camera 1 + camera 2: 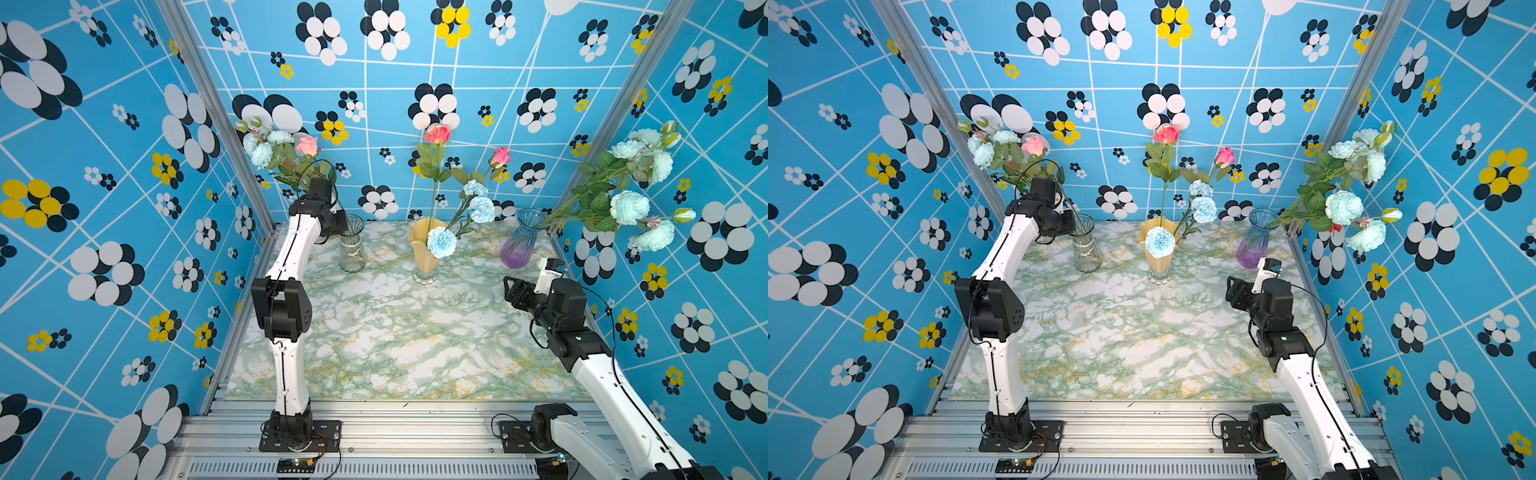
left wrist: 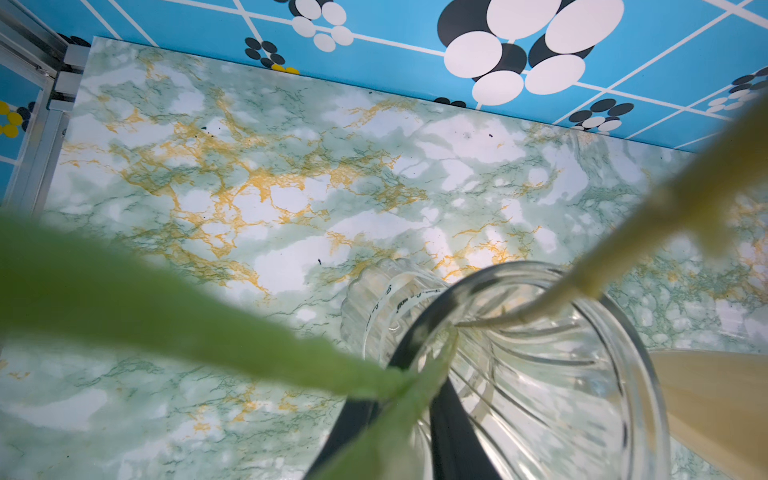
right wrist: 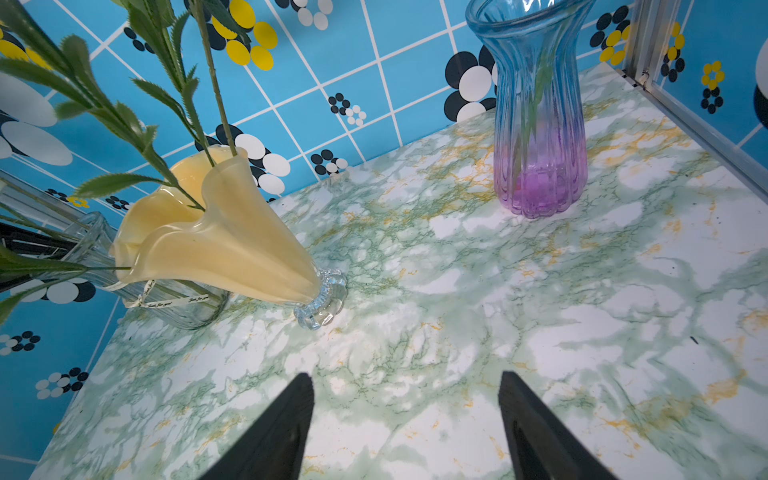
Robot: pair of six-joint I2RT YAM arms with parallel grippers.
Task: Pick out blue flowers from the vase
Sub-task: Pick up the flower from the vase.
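Note:
My left gripper should keep carrying the clear glass vase toward the open front of the table (image 1: 392,344) until it stands there, as my fingers are gripping the vase's rim (image 2: 424,321).
My left gripper (image 2: 415,374) hangs over the clear glass vase (image 1: 351,245) at the back left. It is shut on the rim of that vase. Above it spread a pale blue peony spray (image 1: 262,149) and a pink rose (image 1: 307,145). Blue carnations (image 1: 441,242) stand in the yellow vase (image 1: 424,249) at the middle. Another blue spray (image 1: 629,208) leans out of the blue-purple vase (image 1: 519,241). My right gripper (image 3: 407,376) is open over the table (image 1: 395,340) at the front right, with nothing between its fingers.
Red and pink roses (image 1: 437,134) rise from the yellow vase. A second pale stem (image 2: 623,232) leans out of the clear vase. Patterned blue walls close in on three sides, with metal posts (image 1: 216,112) in the back corners. The right spray overhangs the right wall.

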